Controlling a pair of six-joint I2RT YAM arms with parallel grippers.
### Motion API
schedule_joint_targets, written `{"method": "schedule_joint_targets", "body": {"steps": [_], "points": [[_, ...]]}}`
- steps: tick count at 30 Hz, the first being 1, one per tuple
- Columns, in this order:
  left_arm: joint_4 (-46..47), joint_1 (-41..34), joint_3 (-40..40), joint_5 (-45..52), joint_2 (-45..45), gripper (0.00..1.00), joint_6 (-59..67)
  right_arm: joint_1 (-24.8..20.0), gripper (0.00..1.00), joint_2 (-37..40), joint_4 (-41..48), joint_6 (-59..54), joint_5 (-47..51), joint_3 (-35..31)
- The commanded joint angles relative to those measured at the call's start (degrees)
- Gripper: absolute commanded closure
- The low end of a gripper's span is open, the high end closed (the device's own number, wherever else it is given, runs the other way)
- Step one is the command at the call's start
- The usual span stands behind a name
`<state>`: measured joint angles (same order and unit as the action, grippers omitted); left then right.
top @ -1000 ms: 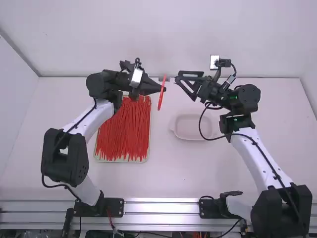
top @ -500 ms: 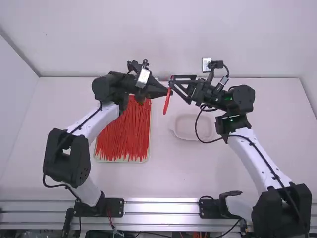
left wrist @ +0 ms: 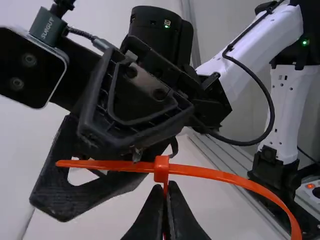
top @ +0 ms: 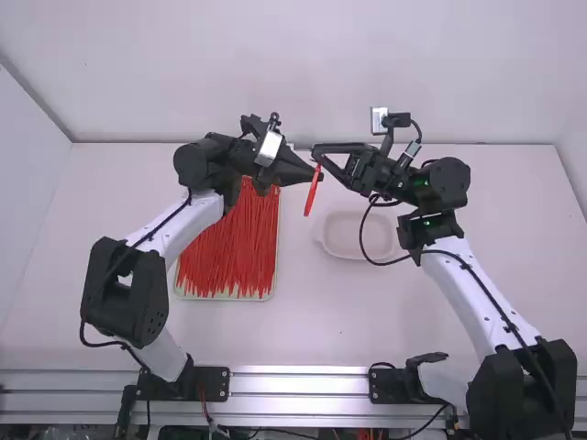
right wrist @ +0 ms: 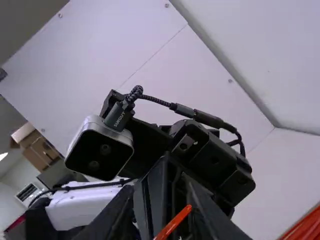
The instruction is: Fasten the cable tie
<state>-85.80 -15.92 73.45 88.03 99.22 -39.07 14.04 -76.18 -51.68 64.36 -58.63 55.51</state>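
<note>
My gripper will make the loop smaller when it pulls the tail end outward, because the cable tie hangs in a long loop [top: 312,194] below its short tail end [top: 318,168].
An orange-red cable tie [top: 313,192] hangs in the air above the table's middle, with my left gripper [top: 308,172] shut on it near its top. In the left wrist view the closed fingertips [left wrist: 165,187] pinch the tie at its square head [left wrist: 161,167], and the strap [left wrist: 235,179] runs off to both sides. My right gripper [top: 322,156] faces the left one, closing, its fingers [left wrist: 100,107] right at the tie's upper end. In the right wrist view the tie [right wrist: 176,221] shows between the closing fingers [right wrist: 200,212], but I cannot tell whether they touch it.
A tray [top: 271,291] piled with dozens of red cable ties [top: 234,238] lies under the left arm. A shallow white dish [top: 356,235] sits right of the tray, below the right arm. The table's front and far sides are bare.
Both grippers have come together over the middle: the left carried the tie to the right, and the right swung left until its closing fingers reached the tie's top.
</note>
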Motion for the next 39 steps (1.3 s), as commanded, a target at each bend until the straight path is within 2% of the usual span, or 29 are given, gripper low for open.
{"method": "schedule_joint_targets", "body": {"steps": [1,3,5,6,11,17,24,28,39], "points": [[-0.4,-0.5,0.9,-0.5,-0.1,0.98,-0.2,0.0,0.77,0.5,-0.4,1.4,-0.5,1.9],[-0.4,-0.3,0.9,-0.6,-0.1,0.98,-0.2,0.2,0.81,0.5,-0.4,1.4,-0.5,1.9],[-0.4,-0.3,0.9,-0.4,-0.1,0.99,-0.2,0.2,0.99,0.5,-0.4,1.4,-0.6,1.9],[-0.4,-0.3,0.9,-0.4,-0.1,0.98,-0.3,0.1,1.0,0.5,-0.4,1.4,-0.6,1.9],[0.4,-0.3,0.9,-0.4,-0.1,0.98,-1.1,0.1,1.0,0.5,-0.4,0.7,-1.4,1.9],[-2.1,-0.2,0.9,-0.6,-0.1,0.98,-8.0,-1.2,1.0,0.5,-0.3,-1.8,-1.5,1.9],[-0.4,-0.2,0.9,-2.1,-0.1,0.98,-11.3,-4.0,1.0,0.5,1.9,-4.6,3.2,1.9],[2.7,-0.3,0.9,-1.9,-0.1,0.98,-11.6,-3.8,1.0,0.5,6.2,-9.4,8.3,1.9],[3.3,-1.5,-1.0,-1.9,-0.1,0.98,-9.4,-2.5,1.0,0.5,5.7,-10.8,12.7,3.1]]}}
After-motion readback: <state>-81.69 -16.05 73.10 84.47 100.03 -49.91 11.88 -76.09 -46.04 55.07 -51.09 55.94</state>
